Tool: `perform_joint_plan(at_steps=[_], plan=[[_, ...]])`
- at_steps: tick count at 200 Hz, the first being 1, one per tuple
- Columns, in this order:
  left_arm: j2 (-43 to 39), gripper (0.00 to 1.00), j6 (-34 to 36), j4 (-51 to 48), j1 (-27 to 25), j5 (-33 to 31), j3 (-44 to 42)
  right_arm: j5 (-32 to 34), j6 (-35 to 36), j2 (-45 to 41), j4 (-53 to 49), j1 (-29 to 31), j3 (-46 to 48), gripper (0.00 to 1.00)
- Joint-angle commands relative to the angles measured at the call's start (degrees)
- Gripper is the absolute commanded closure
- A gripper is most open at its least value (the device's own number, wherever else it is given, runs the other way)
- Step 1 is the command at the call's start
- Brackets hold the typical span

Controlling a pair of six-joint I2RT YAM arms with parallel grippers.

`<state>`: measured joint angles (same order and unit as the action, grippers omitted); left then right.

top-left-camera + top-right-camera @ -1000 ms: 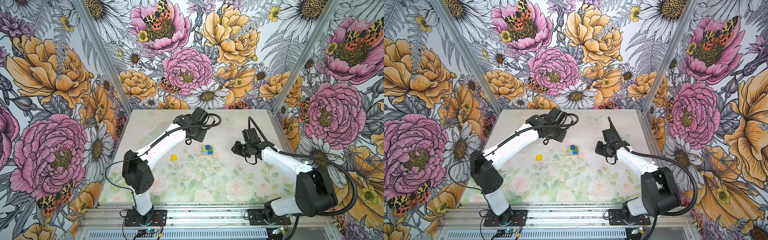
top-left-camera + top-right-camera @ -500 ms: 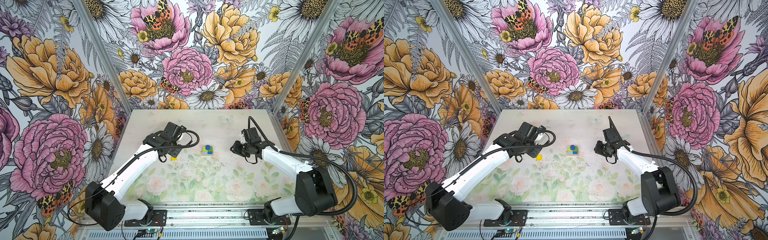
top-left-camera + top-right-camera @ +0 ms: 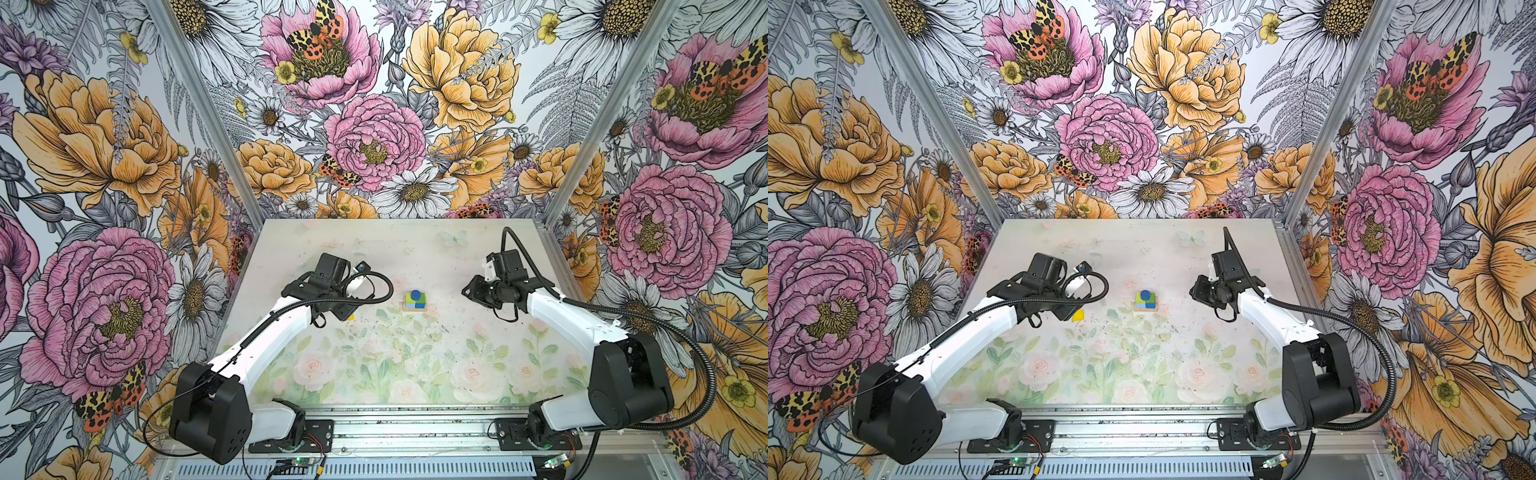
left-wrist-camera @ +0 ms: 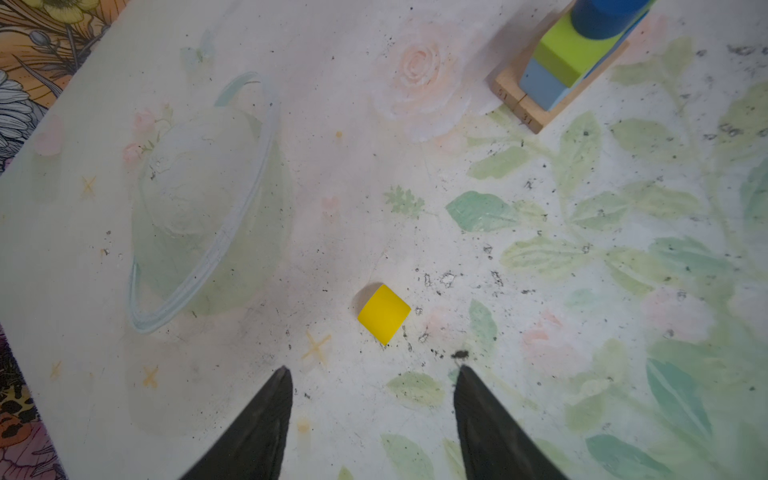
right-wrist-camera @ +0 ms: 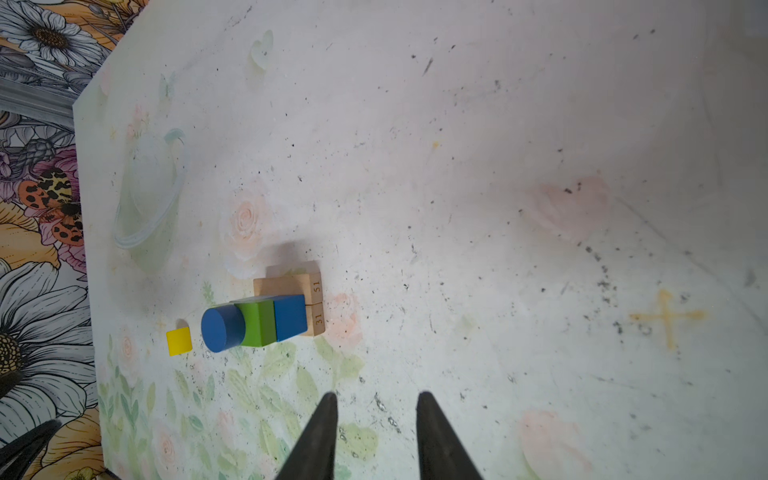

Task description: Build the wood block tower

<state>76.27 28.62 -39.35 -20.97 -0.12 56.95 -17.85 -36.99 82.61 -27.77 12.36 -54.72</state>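
The yellow half-round is clear of the tower, midway ahead of the open fingers of my left gripper, so I should keep moving down until they straddle its sides, then close them.
The wood block tower stands mid-table: two tan bars side by side at the base, a light blue cube and a dark blue cube on them, a green cube above, and a blue cylinder on top. The yellow half-round lies alone on the table, left of the tower. My left gripper hovers open just short of it, nothing between its fingers. My right gripper is open and empty, right of the tower.
The table has a faded floral print with dark specks. Flowered walls close in on the left, back and right. A metal rail with both arm bases runs along the near edge.
The left arm has swung back from the far middle of the table to the yellow half-round, and its jaws have spread wider. The right arm has barely moved.
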Motion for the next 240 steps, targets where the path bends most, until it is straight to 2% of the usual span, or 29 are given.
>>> perform_joint_plan(at_steps=[1, 49, 92, 147, 240], plan=[[4.2, 0.37, 3.4, 3.5, 2.1, 4.7, -0.4, -1.3, 1.0, -0.6, -0.6, -1.0, -1.6, 0.66], [10.2, 0.37, 3.7, 2.6, 4.8, 9.7, 1.2, -1.7, 1.0, 0.0, -0.8, -2.2, -2.0, 0.66], [16.1, 0.38, 3.1, -1.6, 5.1, 13.7, 3.0, -2.0, 1.0, 0.6, -0.7, -2.3, -2.3, 0.66], [20.8, 0.39, 3.2, -2.6, 5.3, 12.9, 4.5, -2.6, 1.3, 1.0, -0.7, -2.9, -2.4, 0.66], [22.6, 0.41, 2.7, -2.5, 6.3, 11.4, 5.8, -2.9, 1.5, 1.9, -0.7, -3.3, -2.7, 0.66]])
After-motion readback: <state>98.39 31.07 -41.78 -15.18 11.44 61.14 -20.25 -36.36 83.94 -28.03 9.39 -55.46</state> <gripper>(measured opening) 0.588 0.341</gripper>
